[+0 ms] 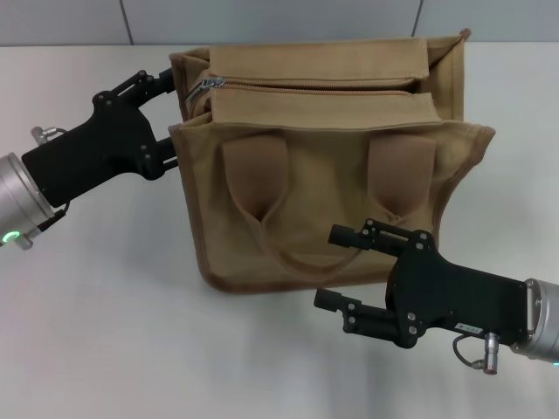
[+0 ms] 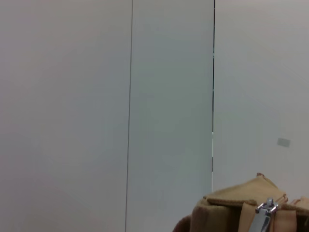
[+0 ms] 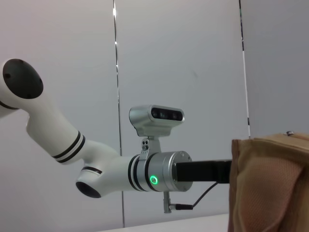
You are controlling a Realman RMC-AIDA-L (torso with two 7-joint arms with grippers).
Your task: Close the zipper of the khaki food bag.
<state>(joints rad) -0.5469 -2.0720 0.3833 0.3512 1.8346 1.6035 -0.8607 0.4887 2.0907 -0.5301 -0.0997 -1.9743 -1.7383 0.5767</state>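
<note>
The zipper's end piece (image 2: 247, 218) is folded down next to the silver pull tab. Next, my left gripper grips that end piece and pulls it straight out from the bag.
The khaki food bag (image 1: 327, 175) stands on the white table, its strap handle lying down its front face. The zipper (image 1: 314, 85) runs along the top panel, with the silver pull tab (image 1: 208, 85) at its left end. My left gripper (image 1: 173, 118) is open at the bag's left end, one finger up near the pull tab and the other lower against the bag's side. The left wrist view shows the bag's corner (image 2: 231, 203) and the pull tab (image 2: 264, 216). My right gripper (image 1: 329, 266) is open and empty in front of the bag's lower right front.
The white table (image 1: 105, 332) extends in front and to the left of the bag. A grey panelled wall (image 1: 262, 17) is behind it. The right wrist view shows the left arm (image 3: 145, 174) beyond the bag's side (image 3: 270, 188).
</note>
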